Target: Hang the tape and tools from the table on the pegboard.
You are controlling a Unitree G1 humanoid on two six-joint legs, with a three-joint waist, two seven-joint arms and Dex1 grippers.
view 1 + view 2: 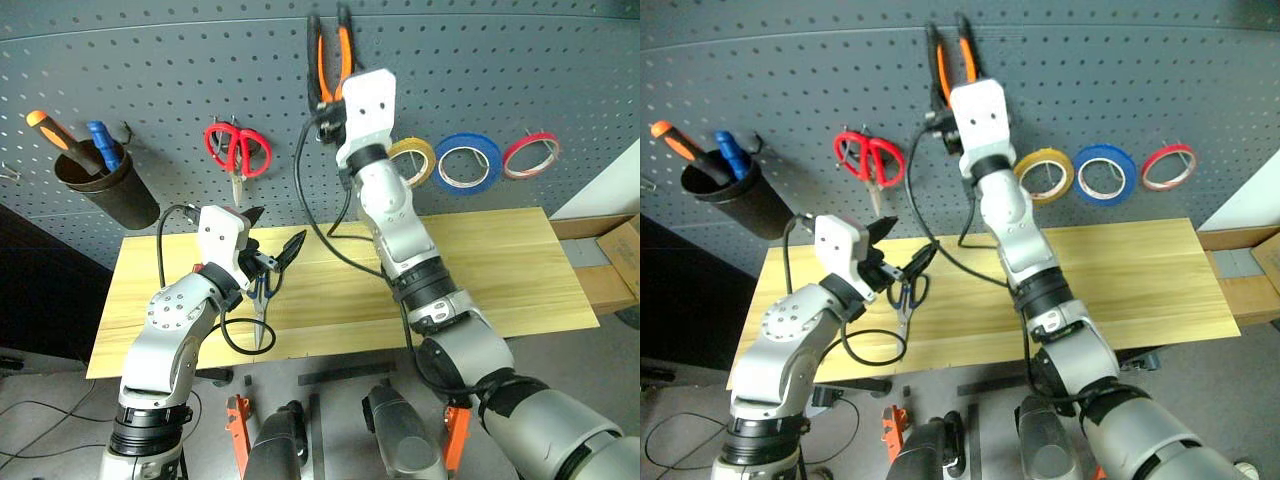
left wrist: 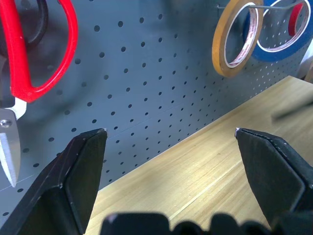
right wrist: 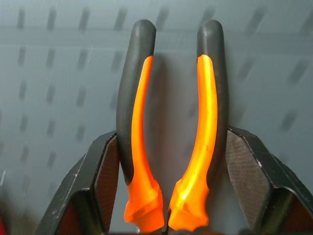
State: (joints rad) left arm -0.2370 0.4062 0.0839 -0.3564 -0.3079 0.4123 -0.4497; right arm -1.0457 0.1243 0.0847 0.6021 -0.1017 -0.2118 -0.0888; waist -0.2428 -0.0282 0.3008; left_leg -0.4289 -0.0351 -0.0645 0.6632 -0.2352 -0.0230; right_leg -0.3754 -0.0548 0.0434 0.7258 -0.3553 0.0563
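Hook tips (image 1: 234,119) stick out from the red-handled scissors, so I expect the dark-handled scissors (image 1: 261,302) to hang in front on that same hook once I push them on.
My right gripper (image 3: 171,134) is raised high against the dark grey pegboard (image 1: 150,60) and is shut on the orange-and-black pliers (image 1: 332,55), whose handles point up. The yellow-tan tape (image 1: 415,160) hangs on a hook of the pegboard, just right of that arm. Low over the left part of the light wooden table (image 1: 500,270), my left gripper (image 1: 275,232) stands wide open and holds nothing. Just below it the dark-handled scissors (image 1: 262,300) lie on the tabletop, blades toward the front edge.
Red-handled scissors (image 1: 238,150) hang left of the pliers. A dark cup (image 1: 105,190) with orange- and blue-handled screwdrivers hangs at far left. A blue roll (image 1: 468,160) and a red roll (image 1: 530,155) hang right of the tape. A cardboard box (image 1: 620,250) sits beyond the table's right end.
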